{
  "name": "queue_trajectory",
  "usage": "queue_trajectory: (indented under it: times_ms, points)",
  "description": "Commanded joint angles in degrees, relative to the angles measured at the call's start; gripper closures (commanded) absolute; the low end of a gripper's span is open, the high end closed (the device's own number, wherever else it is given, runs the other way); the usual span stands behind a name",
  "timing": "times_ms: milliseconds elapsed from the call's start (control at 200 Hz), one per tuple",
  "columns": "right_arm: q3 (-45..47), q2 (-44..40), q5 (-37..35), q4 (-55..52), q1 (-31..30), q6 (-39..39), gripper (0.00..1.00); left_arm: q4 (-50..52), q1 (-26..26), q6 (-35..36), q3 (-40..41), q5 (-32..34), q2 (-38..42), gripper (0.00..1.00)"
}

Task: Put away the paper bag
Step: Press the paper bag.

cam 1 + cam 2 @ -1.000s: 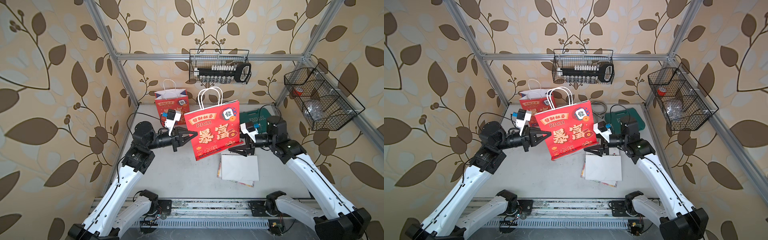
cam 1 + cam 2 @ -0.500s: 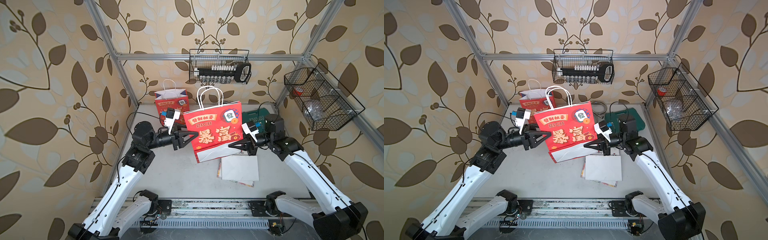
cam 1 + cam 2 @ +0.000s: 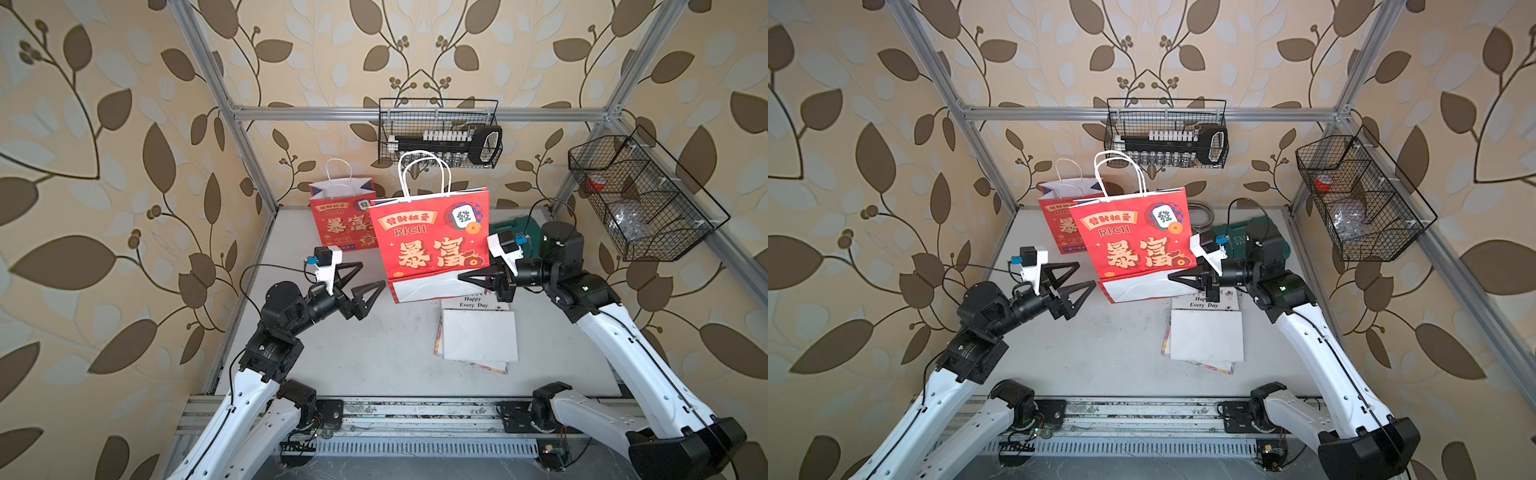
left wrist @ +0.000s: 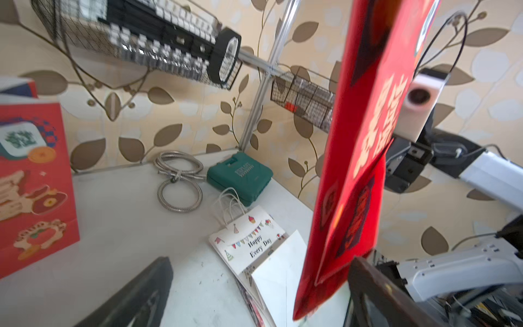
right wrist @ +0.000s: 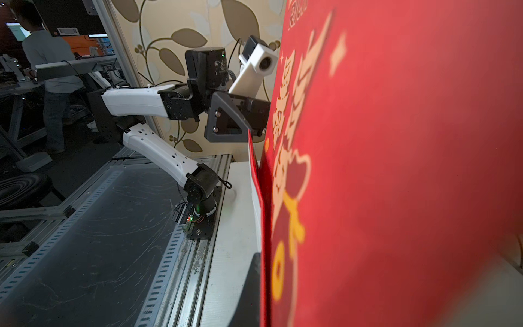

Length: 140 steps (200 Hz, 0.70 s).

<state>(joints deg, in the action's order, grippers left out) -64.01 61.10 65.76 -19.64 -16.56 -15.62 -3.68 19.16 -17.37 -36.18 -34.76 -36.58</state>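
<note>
The robot's right gripper alone holds the red paper bag's folded base (image 3: pixel 432 286) while the base's other edge hangs free, so next the left gripper moves in and pinches that edge (image 3: pixel 390 280).
The red paper bag (image 3: pixel 432 245) (image 3: pixel 1133 241) with white rope handles hangs upright above the table in both top views. My right gripper (image 3: pixel 459 276) (image 3: pixel 1169 276) is shut on its lower right edge, at the white folded base. The right wrist view is half filled by that bag (image 5: pixel 396 170), with the right gripper (image 5: pixel 263 283) clamped on its edge. My left gripper (image 3: pixel 372 274) (image 3: pixel 1086 274) stands open just left of the bag's lower left corner, holding nothing. The left wrist view shows the bag (image 4: pixel 365 141) edge-on beside the open left gripper (image 4: pixel 260 263).
A second red bag (image 3: pixel 340 224) (image 4: pixel 34 181) stands at the back wall. Flat white bags (image 3: pixel 478 336) (image 4: pixel 246 240) lie below the held bag. A green case (image 3: pixel 513 230) and metal hose (image 4: pixel 178 181) sit back right. Wire baskets (image 3: pixel 440 133) (image 3: pixel 640 199) hang on the walls.
My left gripper opened, let go of the bag's left edge and drew back. My right gripper shut on the lower right edge. The bag swung from tilted to nearly upright.
</note>
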Motion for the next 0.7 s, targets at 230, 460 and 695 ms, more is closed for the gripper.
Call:
queue_trajectory:
  times_ms: [230,460,695]
  points:
    - [-0.6,2.3,-0.5,4.4,-4.5,5.0,1.0,-29.0,4.7,-9.4,7.5,-18.4,-11.4,0.01]
    - [0.5,1.4,-3.7,7.3,-4.2,6.7,1.0,-16.0,5.3,1.4,6.5,-5.9,-8.4,0.01]
    - [-0.4,0.0,-5.0,7.7,-0.6,7.1,1.0,-6.4,5.3,6.5,9.7,13.7,0.6,0.01]
